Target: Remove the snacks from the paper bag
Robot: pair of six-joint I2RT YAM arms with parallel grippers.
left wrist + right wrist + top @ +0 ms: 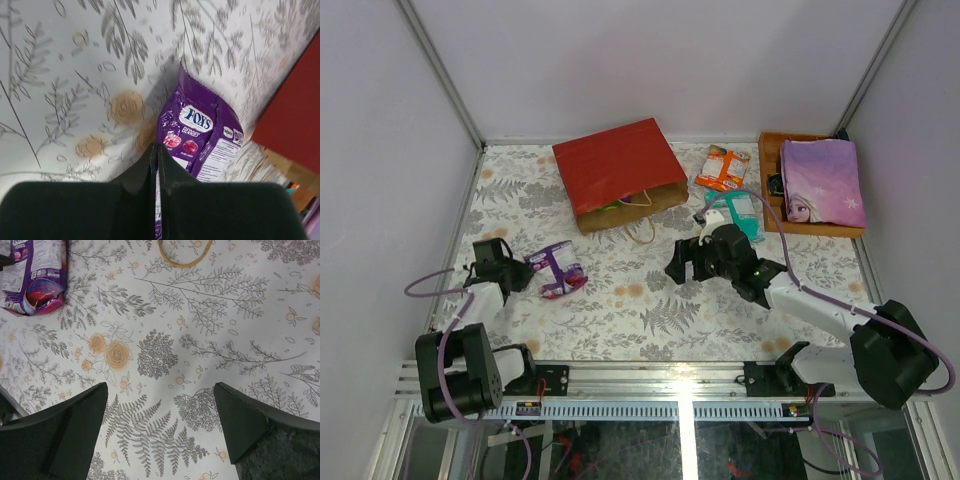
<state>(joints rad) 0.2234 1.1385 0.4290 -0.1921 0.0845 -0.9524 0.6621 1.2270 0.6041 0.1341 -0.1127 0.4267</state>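
Note:
The purple packet (559, 270) is clear of the red paper bag, so the robot's left gripper should go on to the open back corner (516, 177) before it lets go there.
The red paper bag (620, 175) lies on its side at the back, its brown mouth facing the arms, and something green (611, 205) shows inside. A purple snack packet (558, 270) lies at the left. My left gripper (523, 273) is shut on that packet's near edge, and the left wrist view shows a strip of the purple packet (200, 135) pinched between the closed fingers of the left gripper (157, 146). An orange packet (722, 168) and a teal packet (745, 213) lie right of the bag. My right gripper (686, 262) hovers open over bare cloth, and nothing lies between the wide fingers of the right gripper (160, 390).
An orange wooden tray (773, 190) at the back right holds a flat purple princess item (823, 180). The bag's tan cord handle (640, 232) loops onto the flowered cloth in front of its mouth. White walls close in the table's back and sides.

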